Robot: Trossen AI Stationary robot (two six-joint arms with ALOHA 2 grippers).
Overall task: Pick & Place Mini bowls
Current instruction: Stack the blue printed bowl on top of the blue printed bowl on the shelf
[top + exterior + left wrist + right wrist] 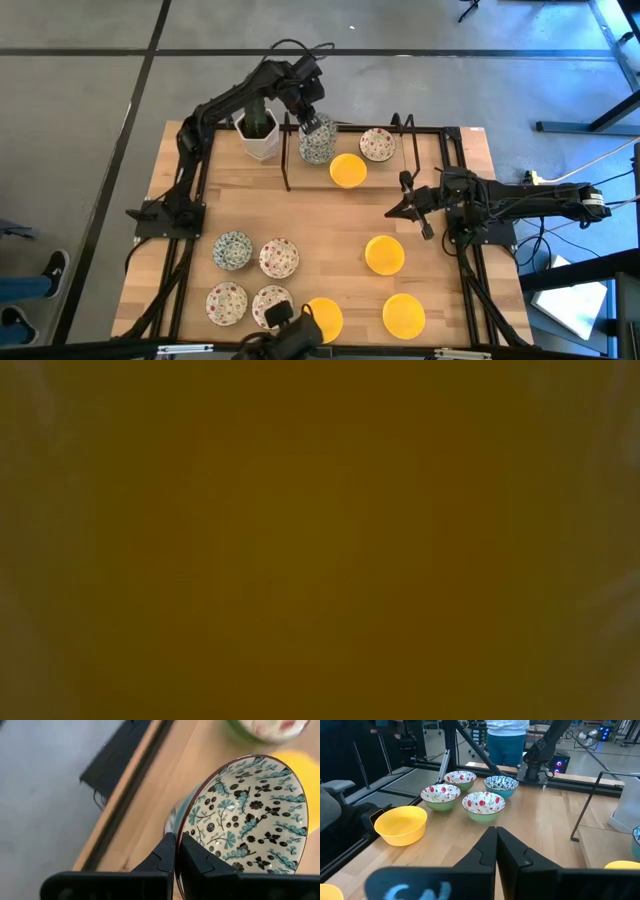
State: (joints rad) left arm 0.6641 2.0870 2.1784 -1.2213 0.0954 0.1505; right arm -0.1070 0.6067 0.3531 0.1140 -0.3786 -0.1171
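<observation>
The held blue-green bowl [319,132] hangs with its open side up above the matching bowl [318,156] below, so the robot's left gripper should keep going down until one bowl sits inside the other, then let go.
My left gripper [314,126] is at the table's far middle, shut on a blue-green patterned mini bowl [318,146], beside the white cactus pot [258,136]. A yellow bowl [348,170] and a red-speckled bowl [377,144] sit on the table just right of it. Near the front stand another blue-green bowl [232,250], three red-speckled bowls [279,257] and three yellow ones [384,254]. My right gripper [395,211] hovers shut and empty at the right. A yellow surface [320,540] fills the low view. My left gripper pinches the patterned bowl's rim [178,831], one finger [197,860] inside the bowl and the other finger [162,857] on its outer wall. The fingers slant steeply down from above. The bowl is tilted, its hollow facing the wrist; a matching blue-green bowl stands below it, partly hidden.
Black frame rails [190,200] run along the table's left and right sides, and thin black rod stands [287,160] rise near the far bowls. Bare wood [320,215] lies in the table's middle. A person [507,740] stands beyond the table's left side.
</observation>
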